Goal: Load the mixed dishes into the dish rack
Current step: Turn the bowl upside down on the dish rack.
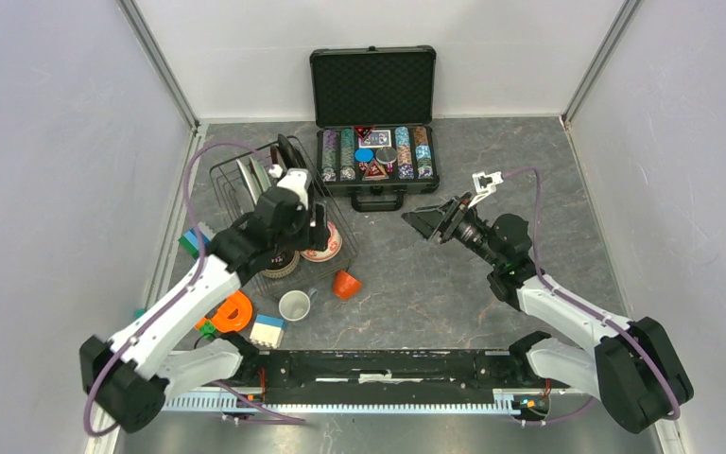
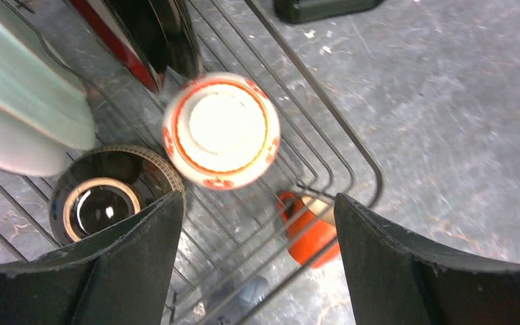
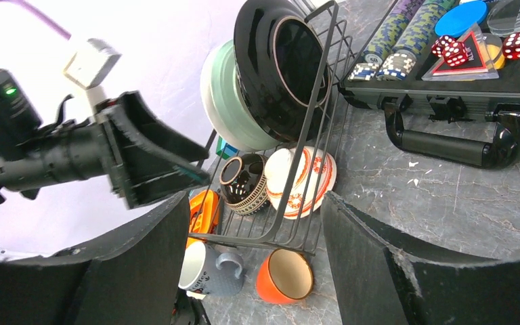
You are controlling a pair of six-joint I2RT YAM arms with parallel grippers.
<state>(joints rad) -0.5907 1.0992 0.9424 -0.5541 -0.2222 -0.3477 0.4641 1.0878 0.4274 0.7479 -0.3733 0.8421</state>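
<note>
I should keep moving my left gripper toward the mug until my fingers straddle its side [image 1: 303, 314], since the grey mug's rim [image 1: 295, 303] faces up, clear of the dish rack.
The black wire dish rack [image 1: 217, 182] holds upright plates at its far end: a dark one [image 3: 284, 68] and a teal one [image 3: 220, 95]. A red-patterned bowl [image 2: 220, 131] lies upside down on the rack floor beside a dark patterned bowl [image 2: 105, 200]. My left gripper [image 1: 319, 227] hovers open and empty above the rack's near right corner; its fingers [image 2: 128, 257] frame the rack wires [image 2: 352, 135]. An orange cup [image 1: 345, 284] lies on its side just outside the rack, and a grey mug [image 1: 295, 305] lies beside it. My right gripper [image 1: 430, 223] is open and empty, right of the rack.
An open black case of poker chips [image 1: 373, 123] stands behind the rack. An orange ring toy [image 1: 232, 312] and a white-and-blue block [image 1: 267, 329] lie near the left arm's base. Walls close in on the left, back and right.
</note>
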